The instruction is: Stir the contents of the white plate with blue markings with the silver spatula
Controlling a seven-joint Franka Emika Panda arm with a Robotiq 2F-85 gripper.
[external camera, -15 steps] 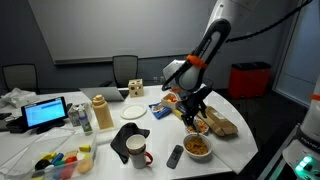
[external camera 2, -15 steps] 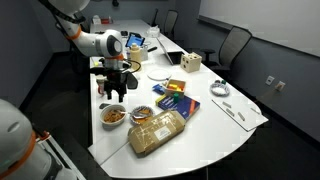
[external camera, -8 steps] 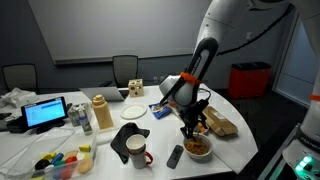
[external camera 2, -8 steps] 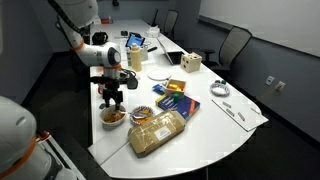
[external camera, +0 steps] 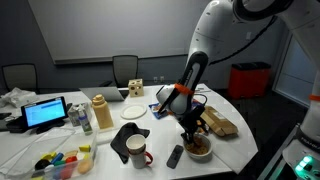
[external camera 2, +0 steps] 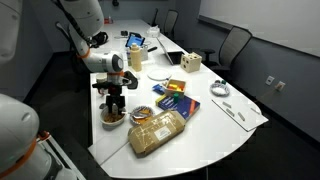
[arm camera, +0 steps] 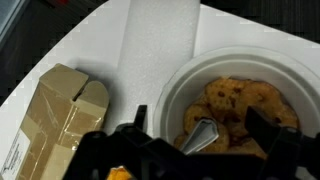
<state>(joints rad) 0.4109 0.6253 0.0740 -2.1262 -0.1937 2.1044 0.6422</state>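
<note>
My gripper keeps moving down toward the food (arm camera: 226,108) until it can close on the silver spatula (arm camera: 201,136), because the spatula is between my open fingers with space on both sides.
The dish is deep and white, holding brown, cookie-like pieces; no blue markings show. It stands near the table's front edge in both exterior views (external camera: 198,147) (external camera 2: 113,117). The silver spatula (arm camera: 205,135) rests on the patterned plate beside the dish, with only the end of its handle reaching into the dish between my fingers and touching neither. My gripper (arm camera: 204,118) is open, with its jaws wide apart just above the food. It hangs straight over the dish in both exterior views (external camera: 194,134) (external camera 2: 113,104). The spatula's handle runs from the patterned plate into the dish.
A cardboard box (external camera 2: 160,130) (external camera: 221,125) lies beside the dish. A remote (external camera: 175,155), a mug (external camera: 137,151) and a black cloth (external camera: 128,134) are close by. A white sheet (arm camera: 150,60) lies beside the dish.
The arm has come down, bringing the gripper from higher up to right over the dish. The jaws stayed wide.
</note>
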